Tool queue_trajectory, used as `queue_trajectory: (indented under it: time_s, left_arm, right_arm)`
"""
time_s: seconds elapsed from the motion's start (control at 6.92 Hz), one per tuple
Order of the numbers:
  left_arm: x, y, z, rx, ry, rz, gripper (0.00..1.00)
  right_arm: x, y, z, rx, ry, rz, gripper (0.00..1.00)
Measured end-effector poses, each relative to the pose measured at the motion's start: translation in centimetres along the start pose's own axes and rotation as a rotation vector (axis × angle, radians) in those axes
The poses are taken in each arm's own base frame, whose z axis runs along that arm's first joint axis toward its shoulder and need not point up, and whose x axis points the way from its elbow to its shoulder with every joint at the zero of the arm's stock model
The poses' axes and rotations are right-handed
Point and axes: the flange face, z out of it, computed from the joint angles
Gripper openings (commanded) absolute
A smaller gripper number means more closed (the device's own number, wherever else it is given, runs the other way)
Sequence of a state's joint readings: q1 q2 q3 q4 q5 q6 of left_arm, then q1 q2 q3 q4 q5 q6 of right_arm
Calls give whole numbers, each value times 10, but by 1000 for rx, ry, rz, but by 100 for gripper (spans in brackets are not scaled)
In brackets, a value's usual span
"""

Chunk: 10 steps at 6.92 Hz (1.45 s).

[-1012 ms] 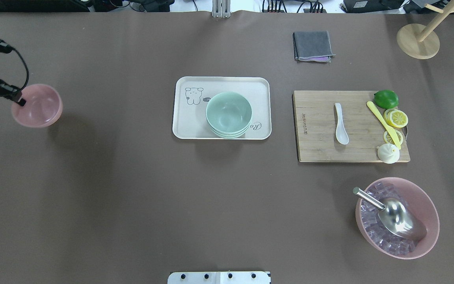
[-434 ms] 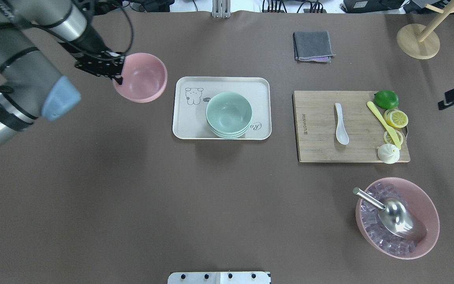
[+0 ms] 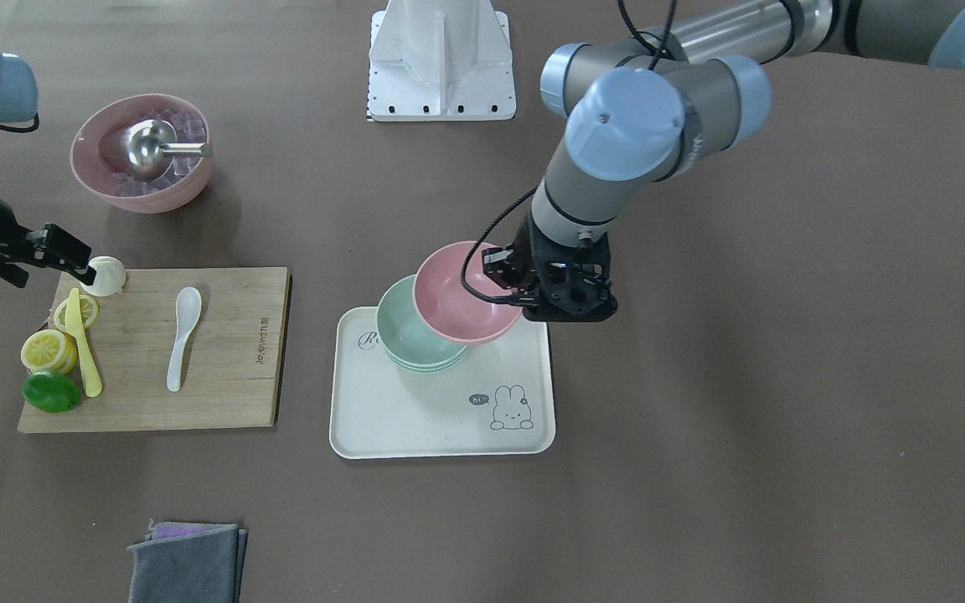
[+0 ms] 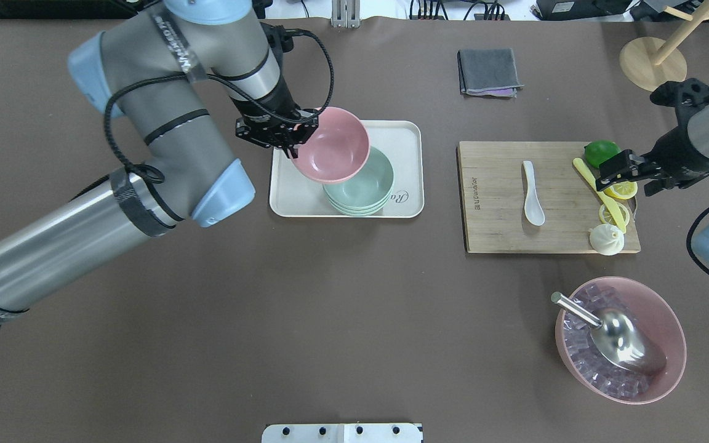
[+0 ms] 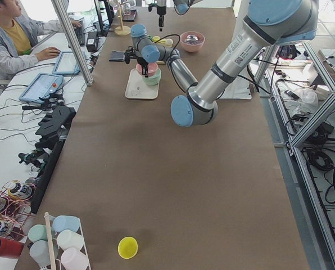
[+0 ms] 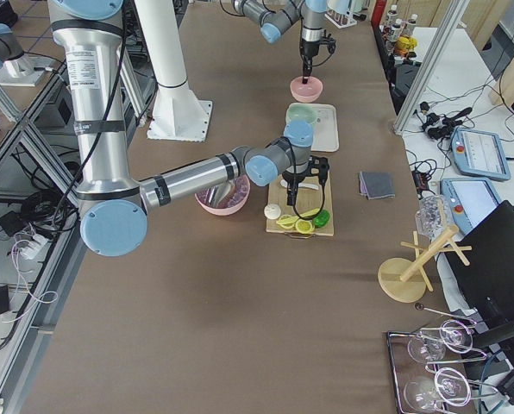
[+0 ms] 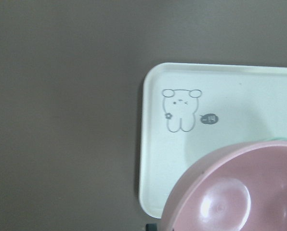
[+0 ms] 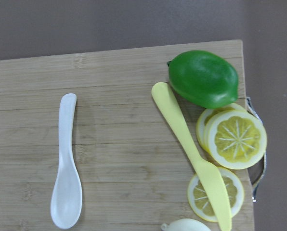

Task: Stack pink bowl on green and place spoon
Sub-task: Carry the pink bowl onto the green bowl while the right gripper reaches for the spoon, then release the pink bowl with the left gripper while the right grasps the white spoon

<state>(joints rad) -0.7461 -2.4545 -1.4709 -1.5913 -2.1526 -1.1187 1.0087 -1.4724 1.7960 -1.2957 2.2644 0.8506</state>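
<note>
The spoon's handle [image 3: 177,366] will stick out over the pink bowl's rim when I place the white spoon, because the spoon looks as long as the pink bowl [image 3: 461,291] is wide.
My left gripper [image 4: 292,146] is shut on the near-left rim of the pink bowl [image 4: 332,145] and holds it tilted above the white tray [image 4: 407,132]. The bowl overlaps the far-left edge of the stacked green bowls [image 4: 367,187], which also show in the front view [image 3: 403,335]. In the left wrist view the pink bowl [image 7: 235,192] fills the lower right. The white spoon [image 4: 533,194] lies on the wooden cutting board [image 4: 496,227]. My right gripper [image 4: 622,167] is open and hovers over the board's right edge, by the lemon slices. The spoon [image 8: 66,192] shows in the right wrist view.
On the board lie a lime [image 4: 602,152], lemon slices [image 4: 619,191], a yellow knife [image 4: 594,184] and a white bun [image 4: 607,240]. A pink bowl of ice with a metal scoop [image 4: 622,338] stands front right. A grey cloth [image 4: 490,72] and a wooden stand [image 4: 653,61] are at the back.
My left arm has carried the pink bowl from the table's far left to above the tray and green bowls. My right arm has come in from the right edge to over the board.
</note>
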Motion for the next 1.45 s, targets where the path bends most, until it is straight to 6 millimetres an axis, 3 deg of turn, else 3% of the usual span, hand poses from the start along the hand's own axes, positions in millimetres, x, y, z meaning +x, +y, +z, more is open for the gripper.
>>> queue_trajectory:
  time_s: [0.29, 0.58, 0.72, 1.01, 1.45]
  left_arm:
    - [27, 12, 30, 13, 13, -9, 0]
    - [30, 14, 39, 23, 17, -10, 0]
    - [30, 14, 41, 28, 16, -9, 97]
    - [22, 12, 42, 78, 25, 10, 98]
    - [-26, 17, 30, 128, 35, 77, 98]
  right_arm:
    - [-17, -3, 17, -17, 8, -6, 100]
    - [-26, -8, 25, -20, 12, -11, 100]
    - [-31, -13, 29, -21, 13, -12, 100]
    - [-36, -21, 36, -27, 18, -8, 100]
    - [-72, -58, 62, -36, 28, 46, 98]
